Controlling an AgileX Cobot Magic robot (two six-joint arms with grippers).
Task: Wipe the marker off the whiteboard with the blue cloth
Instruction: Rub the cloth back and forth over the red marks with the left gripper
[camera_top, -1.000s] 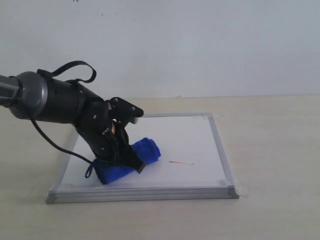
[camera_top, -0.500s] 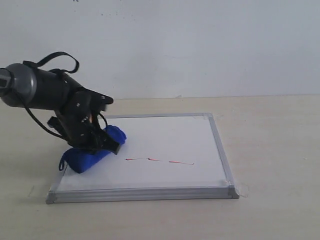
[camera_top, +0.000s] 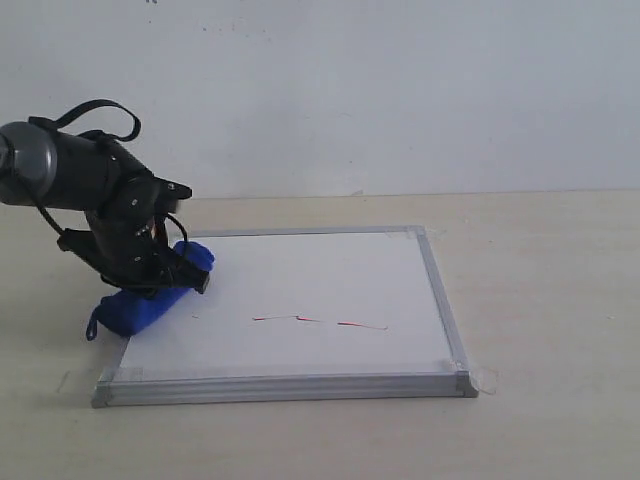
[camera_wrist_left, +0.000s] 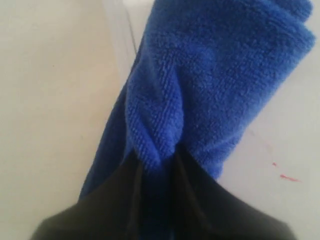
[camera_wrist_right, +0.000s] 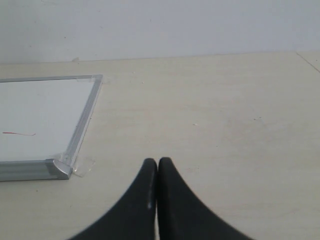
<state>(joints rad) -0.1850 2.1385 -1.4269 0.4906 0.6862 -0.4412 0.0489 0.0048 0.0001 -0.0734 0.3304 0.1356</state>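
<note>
Next, I wipe the blue cloth back across the whiteboard over the marker with my left gripper, because the cloth is hanging over the whiteboard's frame, away from the red line.
The whiteboard lies flat on the table, and the marker runs as a thin broken red line across its near half. My left gripper is shut on the blue cloth, which straddles the board's left frame with its dark loop hanging over the table. In the left wrist view the blue cloth is pinched between the black fingers of the left gripper, with red marker specks beside it. My right gripper is shut on nothing over bare table, right of the whiteboard.
Bits of clear tape stick out at the board's corners. The beige table stretches to the right of the board, and a white wall stands behind it. The right arm does not show in the exterior view.
My left gripper has dragged the blue cloth leftwards from the board's middle to its left edge. The red line, mostly hidden behind the cloth before, now shows along its length.
</note>
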